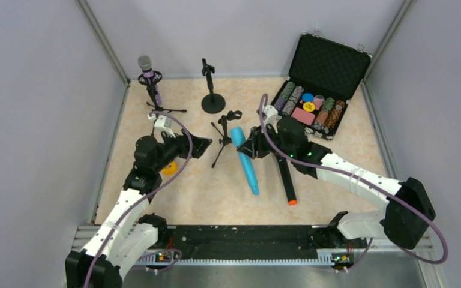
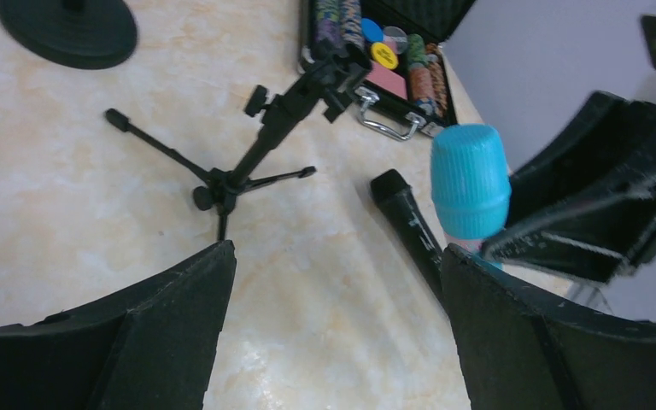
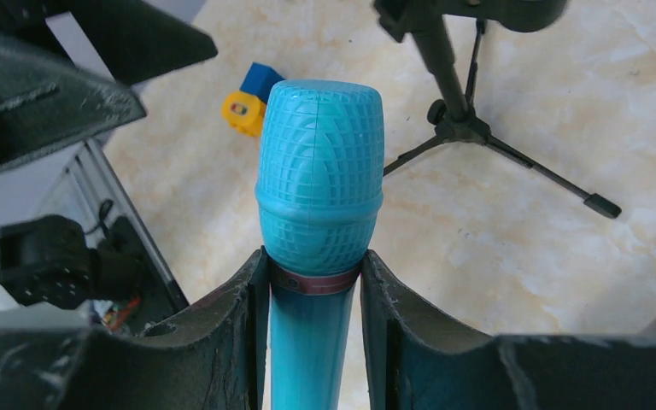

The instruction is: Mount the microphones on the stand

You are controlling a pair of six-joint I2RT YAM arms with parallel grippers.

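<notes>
The light blue microphone [image 1: 239, 137] is slanted in my right gripper. My left gripper should hold the microphone's handle [image 1: 249, 174] while my right gripper gets a straighter grip at the microphone's neck.
The light blue microphone [image 1: 245, 161] is held slanted above mid-table. My right gripper [image 1: 248, 147] is shut on its neck just below the head [image 3: 320, 188], one finger [image 3: 248, 325] on each side. The black microphone with an orange end [image 1: 287, 179] lies just right of it and also shows in the left wrist view [image 2: 410, 224]. The purple microphone [image 1: 146, 67] stands in a tripod stand [image 1: 153, 96] at the back left. A small tripod stand [image 1: 224, 128] with an empty clip is left of the blue head. My left gripper [image 1: 206, 146] is open and empty, well above the table [image 2: 335, 256], facing that stand [image 2: 252, 158].
A round-base stand [image 1: 212, 101] with an empty clip is at the back middle. An open black case of poker chips [image 1: 316, 90] sits at the back right. A small yellow and blue toy [image 1: 169, 168] lies by the left arm. Grey walls enclose the table.
</notes>
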